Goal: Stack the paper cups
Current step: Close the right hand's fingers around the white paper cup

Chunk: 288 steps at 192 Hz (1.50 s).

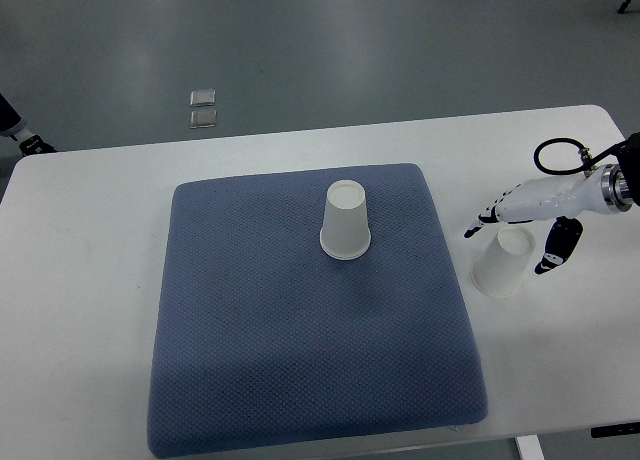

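Note:
The paper cup on the mat (346, 220) gets narrower toward the top, so the cup at the robot's right gripper (503, 262) will slide almost all the way over it when the robot stacks them.
One white paper cup (346, 220) stands upside down on the blue mat (260, 320), near the mat's far middle. A second white paper cup (500, 268) stands upside down on the white table just right of the mat. My right hand (506, 250) reaches in from the right edge and straddles this cup's top. Its fingers (482, 218) are spread to the cup's left and its thumb (553, 255) is on the cup's right. The fingers do not visibly close on the cup. Only a small part of my left hand (22, 135) shows at the left edge.
The white table (90, 280) runs around the mat, with its far edge near the top and its front edge at the bottom right. Two small square plates (203, 107) lie on the grey floor beyond the table.

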Motion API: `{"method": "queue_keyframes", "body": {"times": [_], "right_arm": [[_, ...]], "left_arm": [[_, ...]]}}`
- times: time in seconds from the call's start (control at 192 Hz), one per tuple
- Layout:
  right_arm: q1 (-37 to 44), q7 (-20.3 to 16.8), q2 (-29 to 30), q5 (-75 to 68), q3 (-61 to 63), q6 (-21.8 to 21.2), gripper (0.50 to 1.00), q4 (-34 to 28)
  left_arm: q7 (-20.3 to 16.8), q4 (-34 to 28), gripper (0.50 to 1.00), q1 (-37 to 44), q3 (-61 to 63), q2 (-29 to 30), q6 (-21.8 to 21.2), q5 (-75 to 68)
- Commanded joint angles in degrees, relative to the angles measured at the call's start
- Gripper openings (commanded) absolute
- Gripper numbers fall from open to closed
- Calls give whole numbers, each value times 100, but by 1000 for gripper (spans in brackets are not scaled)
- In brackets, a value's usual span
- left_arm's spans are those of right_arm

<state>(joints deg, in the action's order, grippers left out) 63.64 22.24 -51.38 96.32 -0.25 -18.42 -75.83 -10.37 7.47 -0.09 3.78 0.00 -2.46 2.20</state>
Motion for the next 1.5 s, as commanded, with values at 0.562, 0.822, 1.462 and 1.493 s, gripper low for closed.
{"method": "queue_keyframes", "body": {"times": [0.562,0.822,1.462,1.493], "right_arm": [[-158,-18,321,343,-221,559,881,341],[-167,-18,383,361,-230,559,834,446],[-202,-18,383,361,-230,568,656,543],[-202,-18,383,370,-230,568,652,543]], "left_arm": [[0,0,1000,0,0,0,0,0],[0,0,1000,0,0,0,0,0],[0,0,1000,0,0,0,0,0],[0,0,1000,0,0,0,0,0]]}}
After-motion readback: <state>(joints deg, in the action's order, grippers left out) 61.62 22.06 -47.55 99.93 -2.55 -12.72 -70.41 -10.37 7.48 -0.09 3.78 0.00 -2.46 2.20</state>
